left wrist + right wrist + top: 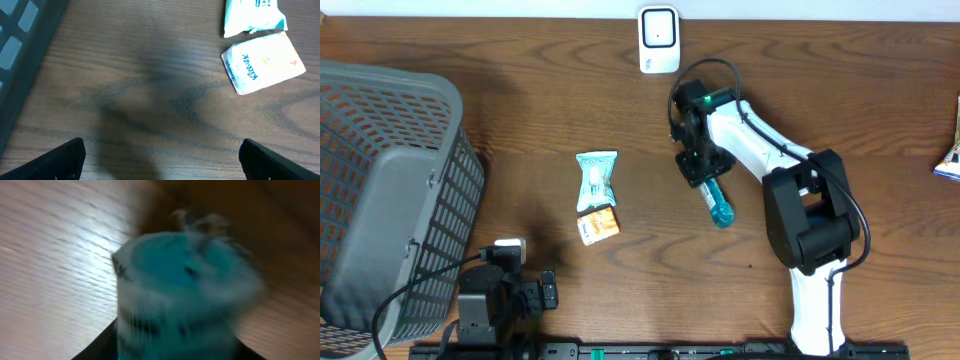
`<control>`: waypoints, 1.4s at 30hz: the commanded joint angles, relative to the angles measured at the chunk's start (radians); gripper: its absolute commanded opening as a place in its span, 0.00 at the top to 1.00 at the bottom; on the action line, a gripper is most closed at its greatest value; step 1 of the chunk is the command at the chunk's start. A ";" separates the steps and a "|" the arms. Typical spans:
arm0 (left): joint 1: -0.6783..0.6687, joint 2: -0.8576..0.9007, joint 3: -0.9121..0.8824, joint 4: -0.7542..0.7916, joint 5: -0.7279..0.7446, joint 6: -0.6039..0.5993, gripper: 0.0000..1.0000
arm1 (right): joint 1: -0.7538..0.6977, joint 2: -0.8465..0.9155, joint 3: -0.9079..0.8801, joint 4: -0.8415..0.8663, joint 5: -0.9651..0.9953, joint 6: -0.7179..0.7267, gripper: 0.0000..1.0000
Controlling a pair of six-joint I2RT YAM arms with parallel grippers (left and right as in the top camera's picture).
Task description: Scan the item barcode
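Observation:
The bottle is tilted with its narrow side (718, 206) up, so the robot's right gripper should pick it up and turn its broad label upward before taking it to the scanner (659, 40).
A teal bottle (717, 203) lies tilted at mid-table, its upper end between the fingers of my right gripper (703, 168), which is shut on it. Seen from the right wrist, the bottle (182, 295) is blurred and fills the gap between the dark fingers; dark barcode-like marks show on its side. A white scanner (659, 40) stands at the table's far edge, apart from the bottle. My left gripper (525, 292) hovers at the near left, open and empty (162, 162) over bare wood.
A grey mesh basket (380, 190) fills the left side. A teal-and-white packet (596, 178) and a Kleenex tissue pack (599, 225) lie left of the bottle; the tissue pack (262, 62) also shows from the left wrist. Another item (950, 150) pokes in at the right edge.

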 commanded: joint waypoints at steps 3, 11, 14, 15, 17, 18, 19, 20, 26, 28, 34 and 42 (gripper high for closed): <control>0.002 -0.003 0.007 -0.002 -0.003 -0.002 0.02 | -0.007 0.036 -0.007 0.021 -0.050 -0.031 0.89; 0.002 -0.003 0.007 -0.002 -0.003 -0.002 0.02 | -0.023 0.033 0.182 -0.175 -0.494 -0.378 0.99; 0.002 -0.003 0.007 -0.002 -0.003 -0.002 0.02 | -0.036 0.033 0.286 -0.338 -0.609 -0.530 0.99; 0.002 -0.003 0.007 -0.002 -0.003 -0.002 0.02 | -0.037 0.033 0.310 -0.383 -0.639 -0.574 0.99; 0.002 -0.003 0.007 -0.002 -0.003 -0.002 0.02 | -0.039 0.033 0.343 -0.449 -0.691 -0.652 0.99; 0.002 -0.003 0.007 -0.002 -0.003 -0.002 0.02 | -0.039 0.033 0.356 -0.474 -0.716 -0.693 0.99; 0.002 -0.003 0.007 -0.002 -0.003 -0.002 0.02 | -0.039 0.033 0.362 -0.480 -0.727 -0.715 0.99; 0.002 -0.003 0.007 -0.002 -0.003 -0.002 0.02 | -0.039 0.033 0.362 -0.473 -0.725 -0.728 0.99; 0.002 -0.003 0.007 -0.002 -0.003 -0.002 0.02 | -0.021 0.035 0.281 -0.198 -0.408 -0.481 0.99; 0.002 -0.003 0.007 -0.002 -0.003 -0.002 0.02 | -0.003 0.035 0.239 -0.126 -0.278 -0.383 0.99; 0.002 -0.003 0.007 -0.002 -0.003 -0.002 0.02 | 0.091 0.035 0.140 -0.081 -0.002 -0.364 0.90; 0.002 -0.003 0.007 -0.002 -0.003 -0.002 0.02 | 0.153 0.036 0.071 -0.018 0.093 -0.361 0.70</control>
